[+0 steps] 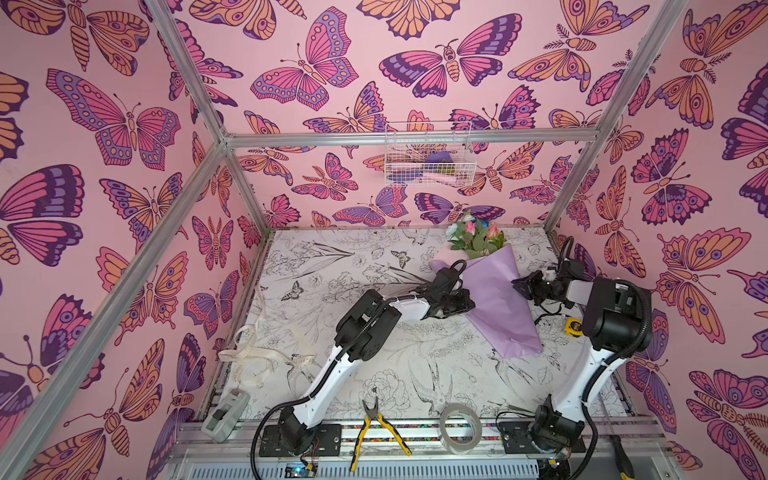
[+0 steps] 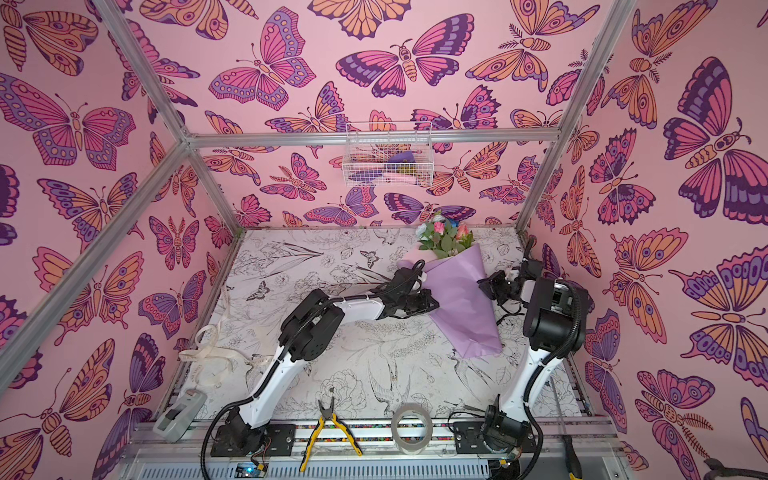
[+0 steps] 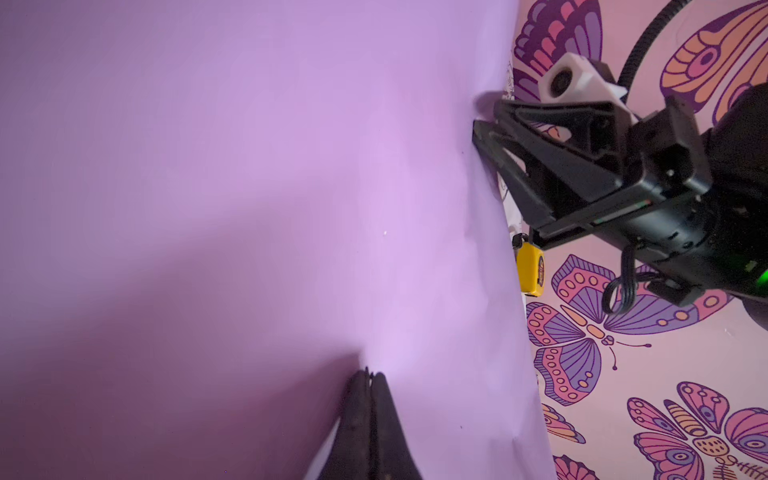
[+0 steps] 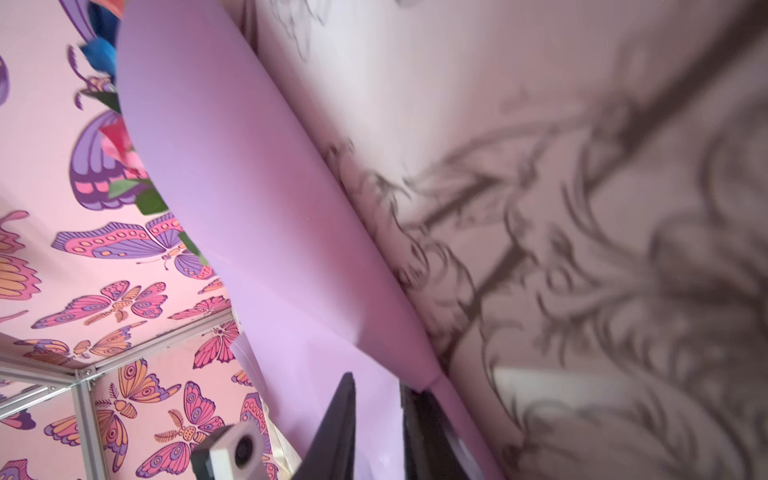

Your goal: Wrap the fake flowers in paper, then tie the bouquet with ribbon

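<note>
The cone's narrow front end [image 1: 518,345] lies unheld, nearer my base than my right gripper, so my right gripper should back off and move down to the paper's lower edge [image 1: 531,321] before tying.
The bouquet [image 1: 498,303] [image 2: 461,303] lies on the table as a lilac paper cone, wide end toward the back wall. The fake flowers [image 1: 476,239] [image 2: 444,237] stick out there. My left gripper [image 1: 471,305] [image 3: 370,374] is at the cone's left edge, shut, and the paper creases at its tips as if pinched. At the right edge, my right gripper [image 1: 514,286] [image 4: 378,380] holds its jaws narrowly apart, with the paper's rolled edge lying over one finger. The cream ribbon [image 1: 253,357] [image 2: 212,353] lies loose by the left wall, far from both grippers.
Yellow-handled pliers [image 1: 376,419] and a tape roll [image 1: 459,428] lie at the front edge, a grey tape dispenser [image 1: 226,415] at the front left. A yellow tape measure [image 1: 575,325] [image 3: 531,270] sits behind the right arm. A wire basket [image 1: 428,156] hangs on the back wall.
</note>
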